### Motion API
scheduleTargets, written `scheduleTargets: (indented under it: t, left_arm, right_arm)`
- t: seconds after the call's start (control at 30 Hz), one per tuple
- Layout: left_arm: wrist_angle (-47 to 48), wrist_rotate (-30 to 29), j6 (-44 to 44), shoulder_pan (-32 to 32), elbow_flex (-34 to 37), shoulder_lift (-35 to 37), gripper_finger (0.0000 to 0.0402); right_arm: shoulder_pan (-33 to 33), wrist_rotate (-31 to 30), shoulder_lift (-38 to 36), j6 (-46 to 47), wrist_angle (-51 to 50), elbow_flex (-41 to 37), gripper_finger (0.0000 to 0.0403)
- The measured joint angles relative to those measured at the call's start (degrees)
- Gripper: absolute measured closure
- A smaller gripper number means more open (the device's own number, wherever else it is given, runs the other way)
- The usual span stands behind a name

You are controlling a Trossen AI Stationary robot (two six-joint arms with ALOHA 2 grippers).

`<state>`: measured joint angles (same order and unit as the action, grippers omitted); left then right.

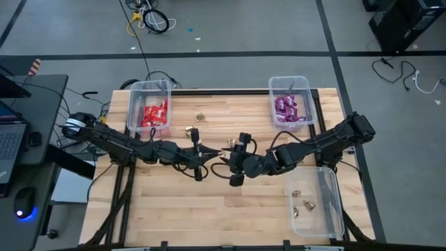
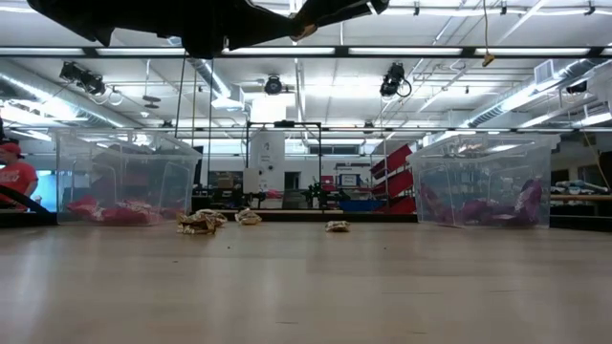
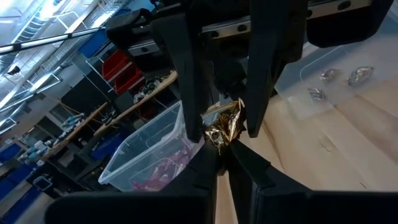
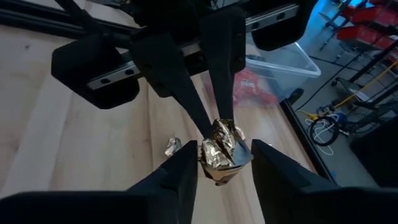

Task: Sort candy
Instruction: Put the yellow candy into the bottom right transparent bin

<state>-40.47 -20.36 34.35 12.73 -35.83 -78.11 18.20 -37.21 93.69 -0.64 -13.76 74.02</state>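
The clear bin of gold pieces (image 1: 311, 203) is too far away for my left gripper, so my left gripper should hand the gold candy (image 4: 222, 153) over to my right gripper.
Above the middle of the table my two grippers meet tip to tip. My left gripper (image 3: 225, 163) is shut on a crumpled gold foil candy (image 3: 224, 127). My right gripper (image 4: 224, 167) is open, with one finger on each side of that same candy (image 4: 222, 152). Four more gold candies (image 1: 200, 116) (image 1: 189, 130) (image 1: 230, 142) lie loose on the wood. Red packets (image 1: 155, 113) fill the far-left bin, and purple packets (image 1: 286, 108) fill the far-right bin. My left gripper pinches the gold candy's lower end (image 3: 219, 142) between its two fingertips, coming level from the table's left. The candy sticks out past the tips, clear of the table. My right gripper's fingers (image 4: 186, 171) stand close against the candy's sides; I cannot tell whether they touch it.
A clear bin (image 1: 327, 185) at the near right holds three gold pieces (image 1: 304, 204). The red bin (image 1: 134, 104) and the purple bin (image 1: 307, 87) stand at the far edge. The rest of the near half of the table (image 1: 209, 216) is bare wood.
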Motion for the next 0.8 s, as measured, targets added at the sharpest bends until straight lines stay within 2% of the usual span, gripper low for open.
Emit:
scheduleTargets:
  t: [0.43,0.8]
  left_arm:
    - [0.2,-0.1,0.0,0.0,0.0,0.0,0.0367]
    - [-0.1,-0.2,-0.1,0.0,0.1,0.0,0.0365]
  right_arm:
    - [0.0,0.8,0.0,0.0,0.0,0.0,0.0353]
    - [0.0,0.8,-0.1,-0.6,-0.1,0.0,0.0385]
